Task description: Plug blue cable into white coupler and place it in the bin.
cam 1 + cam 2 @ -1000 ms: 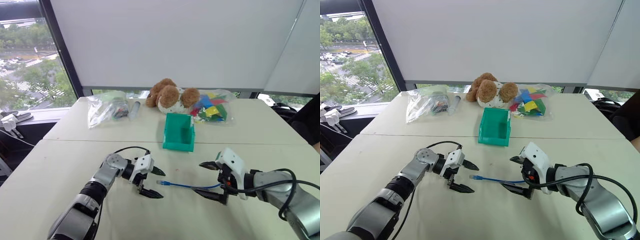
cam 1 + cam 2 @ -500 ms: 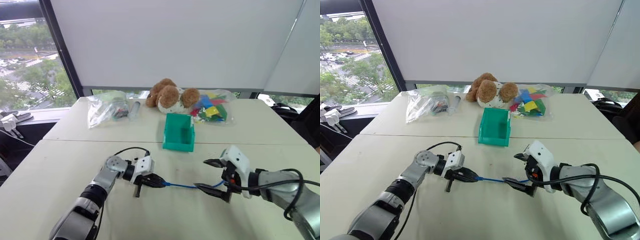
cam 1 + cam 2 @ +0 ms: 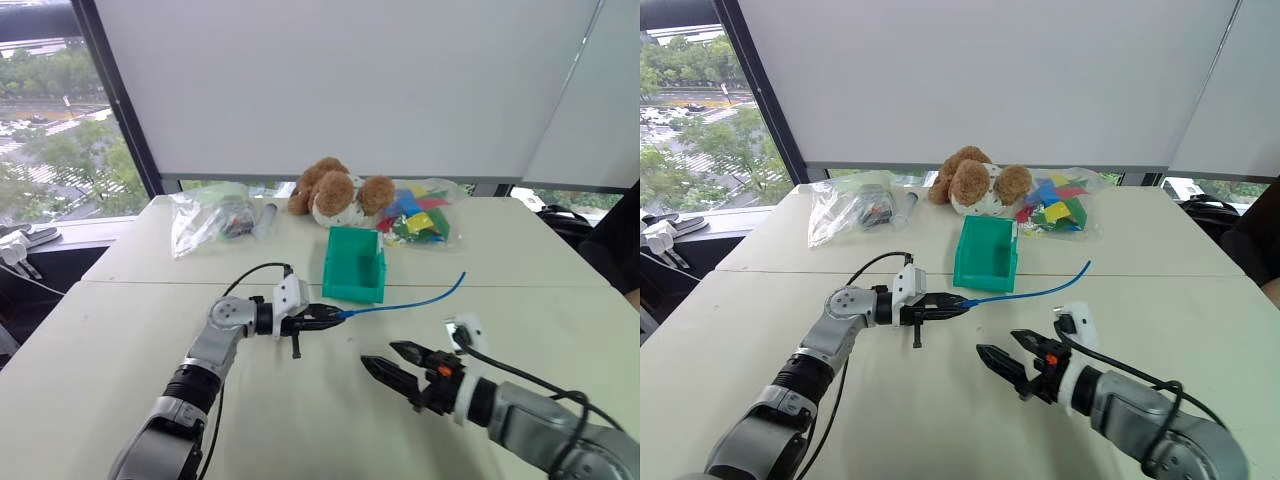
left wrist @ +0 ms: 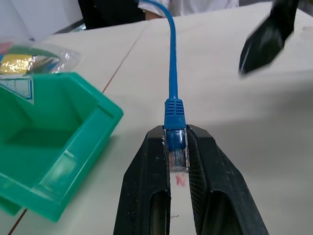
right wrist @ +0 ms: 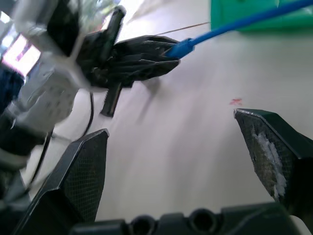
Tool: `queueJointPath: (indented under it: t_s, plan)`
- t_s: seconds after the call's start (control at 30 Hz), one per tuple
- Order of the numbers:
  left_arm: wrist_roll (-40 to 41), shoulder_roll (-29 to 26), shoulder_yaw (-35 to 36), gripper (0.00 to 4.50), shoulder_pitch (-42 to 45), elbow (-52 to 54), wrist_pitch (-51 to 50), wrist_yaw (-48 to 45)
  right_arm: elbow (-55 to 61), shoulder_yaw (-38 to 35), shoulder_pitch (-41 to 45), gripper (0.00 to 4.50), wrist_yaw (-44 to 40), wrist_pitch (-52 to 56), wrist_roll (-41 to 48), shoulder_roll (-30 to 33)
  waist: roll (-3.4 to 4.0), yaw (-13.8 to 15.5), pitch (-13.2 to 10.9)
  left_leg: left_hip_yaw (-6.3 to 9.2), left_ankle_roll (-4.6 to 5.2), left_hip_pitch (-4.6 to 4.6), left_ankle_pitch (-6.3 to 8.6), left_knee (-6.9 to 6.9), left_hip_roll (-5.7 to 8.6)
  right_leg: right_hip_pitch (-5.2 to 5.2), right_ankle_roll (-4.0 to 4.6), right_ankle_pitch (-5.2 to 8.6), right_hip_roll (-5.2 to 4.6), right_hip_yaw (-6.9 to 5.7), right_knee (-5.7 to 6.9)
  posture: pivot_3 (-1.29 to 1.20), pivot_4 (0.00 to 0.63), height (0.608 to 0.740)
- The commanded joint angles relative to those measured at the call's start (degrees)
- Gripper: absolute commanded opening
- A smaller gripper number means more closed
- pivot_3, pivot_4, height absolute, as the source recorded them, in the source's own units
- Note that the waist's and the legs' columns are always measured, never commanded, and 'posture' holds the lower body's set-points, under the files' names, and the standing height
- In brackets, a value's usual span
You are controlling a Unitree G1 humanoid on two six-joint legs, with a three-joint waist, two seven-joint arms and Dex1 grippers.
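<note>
The blue cable's loose end (image 3: 462,277) bends upward while only the cable's plug end is held, so the blue cable will stay in a stiff curve when I carry it.
My left gripper (image 3: 335,315) is shut on the clear plug end of the blue cable (image 3: 410,301) and holds it above the table, pointing right. The cable arcs through the air to a free end up at the right, in front of the bin (image 3: 350,290), a teal box. In the left wrist view the plug (image 4: 177,155) sits clamped between both fingers, the bin (image 4: 73,161) beside it. My right gripper (image 3: 380,356) is open and empty, nearer to me, below the cable and apart from it. The white coupler is out of view.
Behind the bin sit a brown teddy bear (image 3: 335,190), a clear bag of coloured blocks (image 3: 420,220) and another clear bag (image 3: 212,215). A person's dark sleeve (image 3: 620,240) is at the right edge. A seam runs across the table by the bin.
My left gripper shut on the cable's plug end and lifted it, so the cable swung up off the table. My right gripper came off the cable, rolled and moved nearer to me.
</note>
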State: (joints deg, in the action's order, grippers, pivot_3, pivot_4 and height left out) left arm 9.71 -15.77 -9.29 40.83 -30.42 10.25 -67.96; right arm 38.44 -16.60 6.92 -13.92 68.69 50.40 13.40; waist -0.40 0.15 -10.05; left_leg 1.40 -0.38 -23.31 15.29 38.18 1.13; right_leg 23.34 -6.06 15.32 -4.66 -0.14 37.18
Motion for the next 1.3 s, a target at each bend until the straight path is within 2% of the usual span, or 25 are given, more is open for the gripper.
queueJointPath:
  t_s: [0.03,0.33,0.67,0.77,0.93,1.0,1.2,1.3]
  plan:
    - [1.19,-0.14,0.94,0.03,0.07,3.17,-0.38,0.88,-2.83,0.58,3.16,4.5,5.97,-1.61,0.02,-4.2,0.01,0.05,0.0,0.0,0.0,-0.01,0.0,0.0,0.0,0.01,0.0,0.0,0.0,0.0,0.0,0.0,0.15,0.74]
    - [1.19,-0.69,0.1,0.03,-1.42,5.65,-1.22,0.18,-8.6,0.97,6.2,4.5,12.9,-3.75,1.28,-11.5,0.02,0.01,0.01,0.0,0.0,-0.02,0.0,-0.02,0.03,0.01,0.0,0.0,0.01,0.0,-0.02,0.0,0.15,0.74]
    - [0.95,-0.6,-0.67,0.03,-1.7,5.74,-0.97,-0.08,-11.0,1.88,8.27,4.5,14.28,-5.98,2.19,-12.76,0.02,-0.62,0.01,0.0,0.0,-0.02,0.0,-0.02,0.02,0.02,0.0,0.0,0.02,0.0,-0.01,0.0,0.15,0.74]
    - [0.92,-0.58,-0.74,0.0,-1.74,5.81,-0.91,-0.1,-11.34,2.46,8.59,3.6,14.29,-6.47,2.25,-12.76,0.02,-0.89,0.01,0.0,0.0,-0.02,0.0,-0.04,0.02,0.03,0.0,0.0,0.04,0.0,-0.01,0.0,0.15,0.74]
    - [0.92,-0.56,-0.77,0.0,-1.67,5.81,-0.94,0.04,-11.67,3.41,8.79,0.93,14.12,-7.0,2.68,-12.62,0.02,-0.96,0.0,0.01,0.0,-0.02,0.0,-0.07,0.0,0.05,0.0,0.0,0.06,0.0,-0.01,0.0,0.15,0.74]
    - [0.91,-0.48,-0.72,0.0,-1.62,5.79,-0.88,0.32,-11.65,3.93,8.79,0.04,14.14,-7.11,3.13,-12.34,0.02,-0.95,0.01,0.01,0.0,-0.02,0.0,-0.07,0.0,0.05,0.0,0.0,0.06,0.0,-0.01,0.0,0.15,0.74]
    - [1.06,-0.48,-0.75,0.0,-1.43,5.78,-1.92,0.75,-10.84,4.76,9.33,0.04,14.43,-7.04,4.37,-11.53,0.02,-0.87,0.0,0.0,0.0,-0.03,0.0,-0.07,0.02,0.04,0.0,0.0,0.03,0.0,-0.02,0.0,0.15,0.74]
    - [2.31,-1.15,-0.68,0.0,-1.6,6.89,-7.29,-0.06,-10.47,4.29,9.9,0.04,14.74,-7.17,4.72,-10.71,0.02,-0.93,0.0,0.01,0.0,-0.03,0.0,-0.07,0.01,0.04,0.0,0.0,0.04,0.0,-0.02,0.0,0.15,0.74]
